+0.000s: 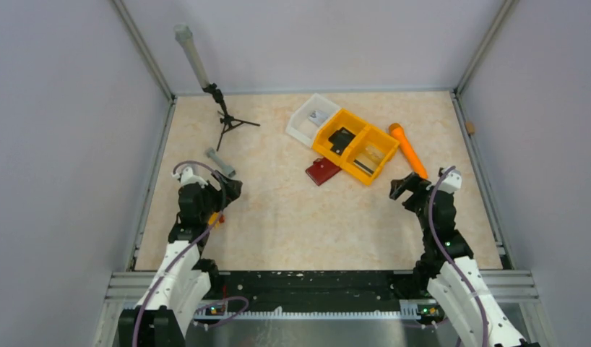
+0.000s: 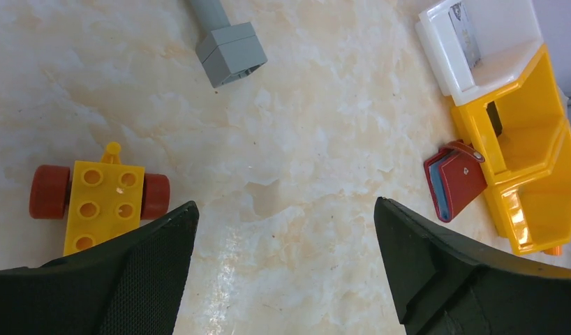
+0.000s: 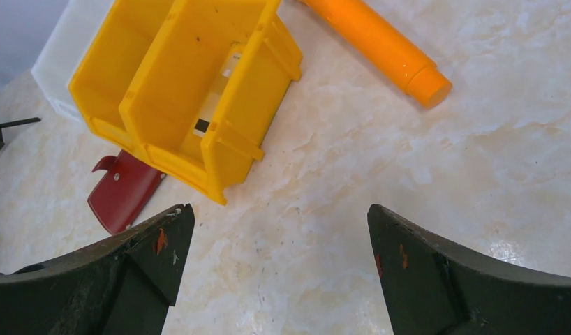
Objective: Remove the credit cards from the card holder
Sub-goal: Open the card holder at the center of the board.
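Note:
My open left gripper should head for the strap (image 2: pixel 465 149) next until my fingers close on it, as the card holder's strap side faces my gripper across clear table (image 1: pixel 274 172).
The dark red card holder (image 1: pixel 323 172) lies folded on the table against the near corner of the orange tray (image 1: pixel 354 144). In the left wrist view the card holder (image 2: pixel 456 180) shows a blue-grey edge between its covers. In the right wrist view only part of the card holder (image 3: pixel 122 195) shows. A grey-silver credit card (image 2: pixel 465 31) leans inside the white tray (image 1: pixel 307 119). Another pale card (image 3: pixel 214 105) lies in the orange tray's right compartment. My left gripper (image 1: pixel 230 189) (image 2: pixel 284 202) and right gripper (image 1: pixel 402 186) (image 3: pixel 279 206) hang open over bare table, well short of the holder.
An orange cylinder (image 1: pixel 408 150) lies right of the orange tray, and a black card (image 1: pixel 342 139) lies in its left compartment. A small tripod with a grey tube (image 1: pixel 206 79) stands at the back left. A grey piece (image 2: pixel 230 50) and a yellow toy car (image 2: pixel 101 202) lie near my left gripper.

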You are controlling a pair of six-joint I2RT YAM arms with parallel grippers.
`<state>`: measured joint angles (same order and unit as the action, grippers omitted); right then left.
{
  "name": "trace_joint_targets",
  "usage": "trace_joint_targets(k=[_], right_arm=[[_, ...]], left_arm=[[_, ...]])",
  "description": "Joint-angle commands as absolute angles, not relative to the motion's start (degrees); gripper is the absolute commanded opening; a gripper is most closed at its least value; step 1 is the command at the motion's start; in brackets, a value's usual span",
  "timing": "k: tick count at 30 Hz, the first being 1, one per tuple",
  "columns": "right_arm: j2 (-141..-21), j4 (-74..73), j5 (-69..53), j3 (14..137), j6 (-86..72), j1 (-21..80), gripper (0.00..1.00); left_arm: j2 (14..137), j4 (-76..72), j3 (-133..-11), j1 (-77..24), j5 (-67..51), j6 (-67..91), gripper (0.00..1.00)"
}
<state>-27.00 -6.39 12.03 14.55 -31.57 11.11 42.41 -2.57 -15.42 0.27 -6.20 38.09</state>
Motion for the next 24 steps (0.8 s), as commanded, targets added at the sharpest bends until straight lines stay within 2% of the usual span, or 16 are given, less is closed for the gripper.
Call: trace_joint_targets(k=[1, 7, 11, 16, 19, 24], right_arm=[[-26.68, -3.93, 11.62, 14.37, -30.98, 11.37, 0.99], [-26.73, -2.82, 10.38, 13.83, -30.94, 11.37, 0.99], [-26.74, -2.66, 9.71, 13.56, -30.95, 11.34, 0.99], [-26.83, -2.11, 9.05, 13.18, -31.02, 11.39, 0.99], [-26.81, -2.03, 9.08, 13.02, -30.98, 11.37, 0.99], [-26.89, -1.76, 8.85, 12.79, -30.94, 11.34, 0.99]], left_arm=[[42.92, -6.85, -15.72, 0.26, -9.09, 35.75, 0.99], [47.77, -12.56, -16.8, -3.64, -11.86, 32.41, 0.99], [55.64, -10.96, -23.92, -12.62, -6.37, 27.52, 0.99], [70.1, -8.93, -35.36, -22.52, -3.58, 20.22, 0.99], [79.9, -7.55, -42.67, -26.62, -2.78, 15.27, 0.95], [91.74, -7.8, -52.18, -31.82, -0.55, 9.0, 0.94]])
